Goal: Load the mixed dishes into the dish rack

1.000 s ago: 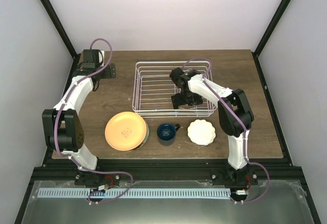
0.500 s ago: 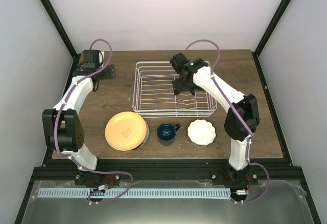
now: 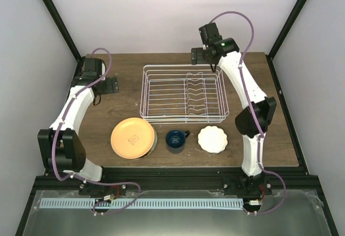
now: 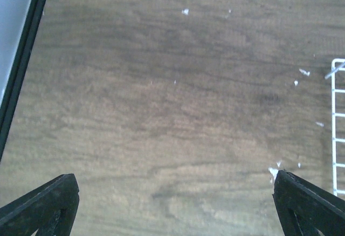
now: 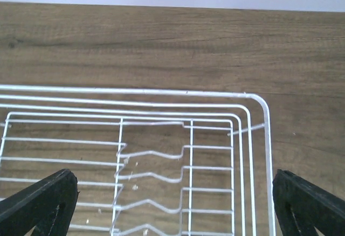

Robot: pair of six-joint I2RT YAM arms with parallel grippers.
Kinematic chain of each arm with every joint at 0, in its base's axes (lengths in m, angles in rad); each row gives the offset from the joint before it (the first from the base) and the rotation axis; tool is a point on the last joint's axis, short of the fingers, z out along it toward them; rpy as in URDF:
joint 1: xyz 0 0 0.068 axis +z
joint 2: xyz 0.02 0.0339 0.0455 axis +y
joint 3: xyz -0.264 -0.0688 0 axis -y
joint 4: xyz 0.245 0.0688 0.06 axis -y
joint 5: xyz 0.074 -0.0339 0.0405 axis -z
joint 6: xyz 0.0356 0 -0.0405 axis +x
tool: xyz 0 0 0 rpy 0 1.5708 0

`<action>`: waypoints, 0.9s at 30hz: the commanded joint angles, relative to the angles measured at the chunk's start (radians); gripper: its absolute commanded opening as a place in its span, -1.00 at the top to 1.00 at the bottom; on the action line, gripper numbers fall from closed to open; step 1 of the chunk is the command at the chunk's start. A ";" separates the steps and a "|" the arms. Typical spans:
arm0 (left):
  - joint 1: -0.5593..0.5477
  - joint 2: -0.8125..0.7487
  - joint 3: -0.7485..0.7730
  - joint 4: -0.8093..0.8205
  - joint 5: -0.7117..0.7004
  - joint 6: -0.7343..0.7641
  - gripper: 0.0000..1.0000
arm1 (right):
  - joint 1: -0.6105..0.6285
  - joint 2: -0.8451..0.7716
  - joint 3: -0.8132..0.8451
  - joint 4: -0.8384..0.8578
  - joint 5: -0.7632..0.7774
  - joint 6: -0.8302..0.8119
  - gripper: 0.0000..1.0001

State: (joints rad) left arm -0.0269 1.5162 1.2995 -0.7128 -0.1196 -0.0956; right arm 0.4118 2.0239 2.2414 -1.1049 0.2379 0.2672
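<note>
My left gripper should carry on moving toward the mug [image 3: 175,139] until its fingers close on the dark blue mug's rim [image 3: 167,137], because that rim is clear of the orange-yellow plate.
The white wire dish rack [image 3: 167,93] stands at the table's middle back and holds nothing. The orange-yellow plate [image 3: 132,137] lies in front of it, on top of the mint-green plate, of which only a rim sliver [image 3: 155,140] shows. The dark blue mug [image 3: 176,140] and the white scalloped dish [image 3: 212,139] sit to its right. My right gripper [image 3: 204,54] is open and empty, raised above the rack's far right corner [image 5: 253,101]. My left gripper [image 3: 109,84] is open and empty over bare wood left of the rack [image 4: 337,128].
The wooden table [image 3: 285,141] ends at black frame posts at both back corners. In the left wrist view the table's left edge and black frame [image 4: 21,69] show. White specks lie on the wood.
My right arm has lifted out of the rack and swung back to above its far right corner. My left arm has shifted slightly left. The dishes have not moved.
</note>
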 commanded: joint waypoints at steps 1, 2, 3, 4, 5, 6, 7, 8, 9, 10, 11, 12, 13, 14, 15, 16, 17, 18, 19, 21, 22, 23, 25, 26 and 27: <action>-0.004 -0.040 -0.025 -0.109 0.014 -0.055 -1.00 | -0.092 0.082 0.082 0.042 -0.172 -0.022 -1.00; -0.004 -0.042 -0.028 -0.123 0.018 -0.060 -0.99 | -0.113 0.086 0.080 0.064 -0.212 -0.011 -1.00; -0.003 -0.040 -0.030 -0.141 0.029 -0.062 -1.00 | -0.129 0.089 0.076 0.076 -0.239 0.001 -1.00; -0.004 -0.040 -0.028 -0.160 0.043 -0.062 -1.00 | -0.139 0.091 0.071 0.080 -0.247 0.006 -1.00; -0.004 -0.042 -0.028 -0.184 0.059 -0.060 -1.00 | -0.142 0.089 0.065 0.081 -0.239 0.004 -1.00; -0.006 -0.049 -0.033 -0.191 0.085 -0.059 -1.00 | -0.143 0.086 0.055 0.082 -0.222 -0.004 -1.00; -0.012 -0.061 -0.038 -0.193 0.110 -0.055 -1.00 | -0.144 0.077 0.034 0.088 -0.205 -0.013 -1.00; -0.024 -0.072 -0.042 -0.194 0.131 -0.046 -1.00 | -0.144 0.065 0.007 0.098 -0.187 -0.025 -1.00; -0.046 -0.083 -0.040 -0.195 0.139 -0.035 -1.00 | -0.143 0.050 -0.025 0.109 -0.168 -0.042 -1.00; -0.076 -0.090 -0.033 -0.206 0.143 -0.022 -1.00 | -0.143 0.034 -0.055 0.121 -0.136 -0.052 -1.00; -0.109 -0.091 -0.021 -0.227 0.143 -0.009 -1.00 | -0.145 0.020 -0.080 0.132 -0.116 -0.062 -1.00; -0.145 -0.084 -0.008 -0.250 0.145 0.006 -1.00 | -0.146 0.004 -0.101 0.141 -0.101 -0.069 -1.00; -0.179 -0.078 0.007 -0.274 0.153 0.013 -1.00 | -0.150 0.000 -0.115 0.145 -0.090 -0.073 -1.00; -0.213 -0.069 0.019 -0.291 0.171 0.019 -1.00 | -0.155 -0.005 -0.120 0.147 -0.087 -0.073 -0.99; -0.243 -0.060 0.030 -0.307 0.208 0.022 -1.00 | -0.159 -0.006 -0.118 0.147 -0.086 -0.072 -1.00; -0.273 -0.051 0.043 -0.321 0.233 0.026 -1.00 | -0.164 -0.007 -0.115 0.147 -0.083 -0.071 -1.00; -0.314 -0.041 0.059 -0.336 0.255 0.030 -1.00 | -0.167 -0.007 -0.111 0.148 -0.078 -0.072 -1.00; -0.343 -0.029 0.074 -0.353 0.269 0.035 -1.00 | -0.172 -0.007 -0.105 0.150 -0.072 -0.074 -1.00; -0.376 -0.017 0.090 -0.379 0.282 0.039 -1.00 | -0.177 -0.006 -0.097 0.151 -0.065 -0.072 -1.00; -0.438 0.005 0.115 -0.412 0.299 0.043 -1.00 | -0.194 0.001 -0.066 0.144 -0.072 -0.064 -1.00; -0.471 0.014 0.125 -0.423 0.302 0.043 -1.00 | -0.206 0.005 -0.049 0.140 -0.086 -0.056 -1.00; -0.499 0.022 0.133 -0.432 0.304 0.041 -1.00 | -0.222 0.006 -0.034 0.139 -0.104 -0.049 -1.00; -0.554 0.031 0.143 -0.440 0.309 0.033 -1.00 | -0.252 0.001 -0.019 0.145 -0.139 -0.034 -1.00; -0.577 0.035 0.146 -0.441 0.310 0.028 -1.00 | -0.268 -0.004 -0.018 0.151 -0.149 -0.029 -1.00; -0.599 0.041 0.149 -0.441 0.313 0.022 -1.00 | -0.277 -0.006 -0.021 0.156 -0.154 -0.029 -1.00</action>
State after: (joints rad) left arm -0.5606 1.5402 1.4162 -1.0943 0.1600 -0.0700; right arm 0.1921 2.0670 2.1677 -0.9756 0.1204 0.2180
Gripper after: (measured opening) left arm 0.995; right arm 0.998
